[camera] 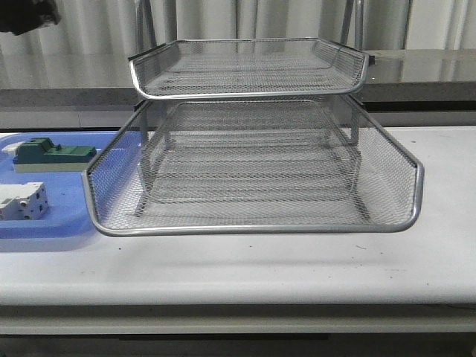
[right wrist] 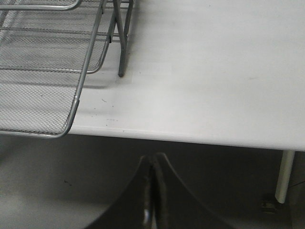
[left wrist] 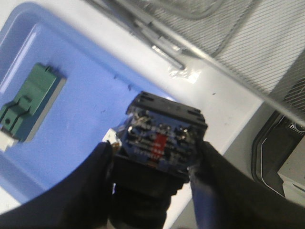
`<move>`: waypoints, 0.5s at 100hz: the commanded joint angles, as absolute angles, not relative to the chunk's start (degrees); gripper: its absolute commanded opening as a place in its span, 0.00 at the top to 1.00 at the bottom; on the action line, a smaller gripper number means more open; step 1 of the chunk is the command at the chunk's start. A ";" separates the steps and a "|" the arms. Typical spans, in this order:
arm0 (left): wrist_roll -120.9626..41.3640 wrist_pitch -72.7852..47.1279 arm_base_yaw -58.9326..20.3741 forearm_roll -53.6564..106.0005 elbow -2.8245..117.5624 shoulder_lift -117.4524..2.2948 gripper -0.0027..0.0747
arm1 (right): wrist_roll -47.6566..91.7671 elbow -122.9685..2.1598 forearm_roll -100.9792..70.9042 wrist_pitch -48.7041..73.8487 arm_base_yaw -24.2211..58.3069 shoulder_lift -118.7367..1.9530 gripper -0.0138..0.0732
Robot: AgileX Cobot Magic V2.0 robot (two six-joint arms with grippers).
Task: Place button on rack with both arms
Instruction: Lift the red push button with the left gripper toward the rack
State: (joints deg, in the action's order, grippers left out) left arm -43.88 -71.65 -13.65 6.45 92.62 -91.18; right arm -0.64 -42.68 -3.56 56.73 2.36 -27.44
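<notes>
My left gripper is holding the button [left wrist: 161, 138] clear of the blue tray, and the rack's lower tray [camera: 227, 167] is empty. The gripper should next go down to the lower tray's mesh and let go there.
In the left wrist view my left gripper [left wrist: 153, 158] is shut on the button [left wrist: 159, 136]. The button's blue rear block with metal screws faces the camera, its black body sits between the fingers, and its red cap is hidden. I hold it in the air above the blue tray [left wrist: 86, 109], near the rack [left wrist: 224, 62]. The silver wire-mesh rack [camera: 253, 223] fills the middle of the front view, its lower tray pulled forward. My right gripper [right wrist: 153, 160] is shut and empty, off the table's front edge beside the rack's corner [right wrist: 76, 95]. Only my left gripper's fingertips show in the front view, at the top left corner.
The flat blue tray [camera: 44, 223] lies left of the rack with a green block part [camera: 52, 155] and a white terminal block [camera: 22, 201] on it. White table [camera: 297, 260] runs in front and to the right.
</notes>
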 commanded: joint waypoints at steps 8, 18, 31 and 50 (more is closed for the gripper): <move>-43.12 -73.26 -20.71 9.81 93.57 -88.07 0.91 | -0.51 -44.68 -3.41 53.24 1.96 -27.77 0.92; -43.12 -73.26 -25.37 11.10 93.17 -88.49 0.91 | -0.51 -44.68 -3.41 53.24 1.96 -27.77 0.92; -43.12 -72.72 -31.29 11.10 93.17 -90.24 0.91 | -0.51 -44.68 -3.41 53.24 1.96 -27.77 0.92; -43.12 -68.91 -36.19 10.99 93.17 -95.74 0.91 | -0.51 -44.68 -3.41 53.30 1.96 -27.77 0.92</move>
